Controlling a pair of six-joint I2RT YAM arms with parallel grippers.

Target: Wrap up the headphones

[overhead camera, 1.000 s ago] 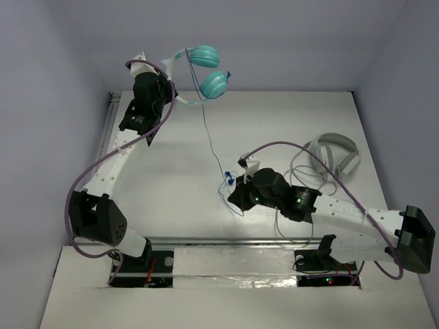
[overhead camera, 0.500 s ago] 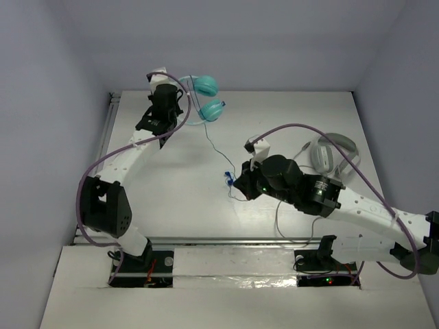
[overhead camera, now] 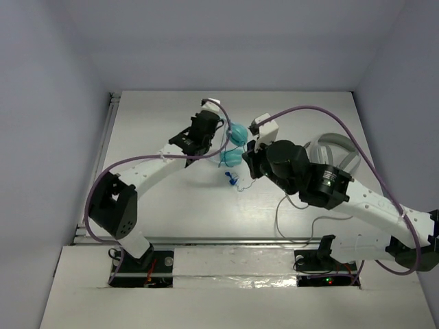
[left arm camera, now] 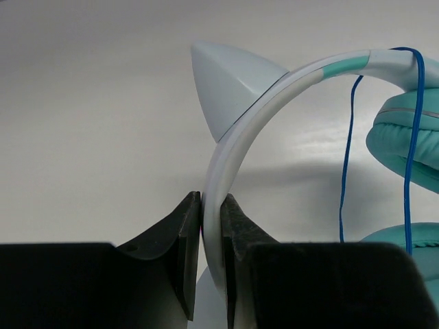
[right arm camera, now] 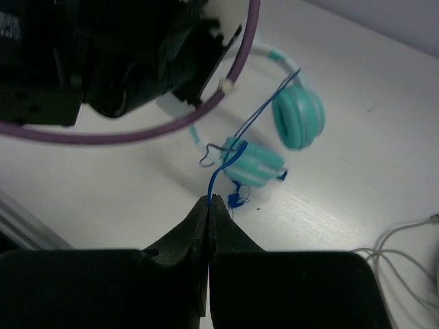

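Note:
The blue cord crossing the headband [left arm camera: 413,53] is clear of my left gripper. My right gripper should keep pulling the cord past the headband [right arm camera: 280,57] and let go there.
The teal headphones [overhead camera: 234,140] hang low over the table's middle, earcups just left of my right arm. My left gripper [left arm camera: 211,205] is shut on their white headband [left arm camera: 236,137]; teal earcups [left arm camera: 405,137] show at the right of the left wrist view. The thin blue cord [left arm camera: 346,157] runs across the headband. My right gripper [right arm camera: 209,200] is shut on the blue cord [right arm camera: 223,168], with both earcups [right arm camera: 298,116] beyond its tips. A small tangle of cord [overhead camera: 232,179] lies on the table below the earcups.
The larger grey-white headphones [overhead camera: 336,147] and their grey cable [overhead camera: 288,212] lie at the right, partly hidden by my right arm. A metal rail [overhead camera: 103,147] runs along the table's left edge. My left arm [overhead camera: 147,171] crosses the left half.
My left gripper has carried the headphones from the far back down toward the table's middle. My right gripper has moved up and toward them, still pinching the cord.

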